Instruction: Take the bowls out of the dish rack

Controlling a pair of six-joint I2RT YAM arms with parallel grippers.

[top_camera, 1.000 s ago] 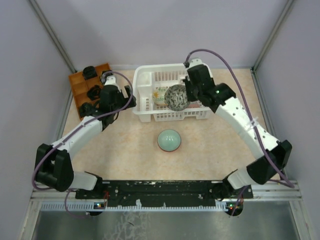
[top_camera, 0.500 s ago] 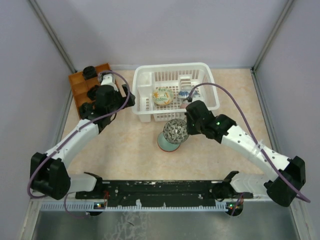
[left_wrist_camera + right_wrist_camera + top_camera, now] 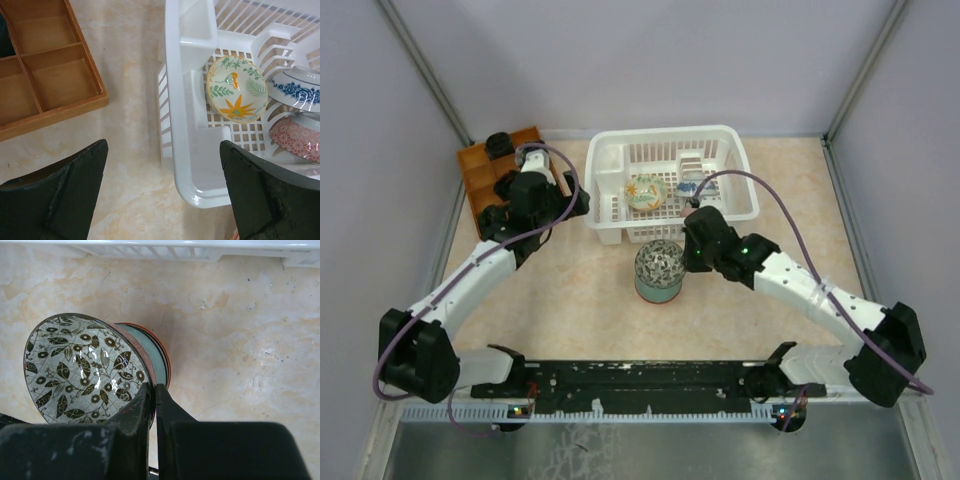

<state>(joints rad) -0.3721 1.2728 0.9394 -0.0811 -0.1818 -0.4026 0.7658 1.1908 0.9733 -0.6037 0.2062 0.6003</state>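
My right gripper should now lower the dark patterned bowl (image 3: 660,263) until it sits inside the pale green bowl (image 3: 658,294), and then let go. The dark patterned bowl is hanging over the pale green bowl with its opening up.
My right gripper (image 3: 682,258) is shut on the rim of the dark grey-and-white patterned bowl (image 3: 659,264), shown large in the right wrist view (image 3: 82,367). It holds the bowl tilted right over the pale green bowl (image 3: 658,289), which rests on the table in front of the white dish rack (image 3: 605,160); whether the two touch is unclear. In the rack lie a leaf-patterned bowl (image 3: 236,93), a blue-patterned bowl (image 3: 296,92) and a red-patterned bowl (image 3: 297,138). My left gripper (image 3: 162,192) is open and empty above the rack's near left corner (image 3: 200,185).
An orange-brown compartment tray (image 3: 488,178) with small dark items stands left of the rack, under the left arm. Grey walls close in the table on three sides.
My right gripper lifted the dark patterned bowl out of the rack and carried it toward me, down over the pale green bowl. The left arm shifted slightly.
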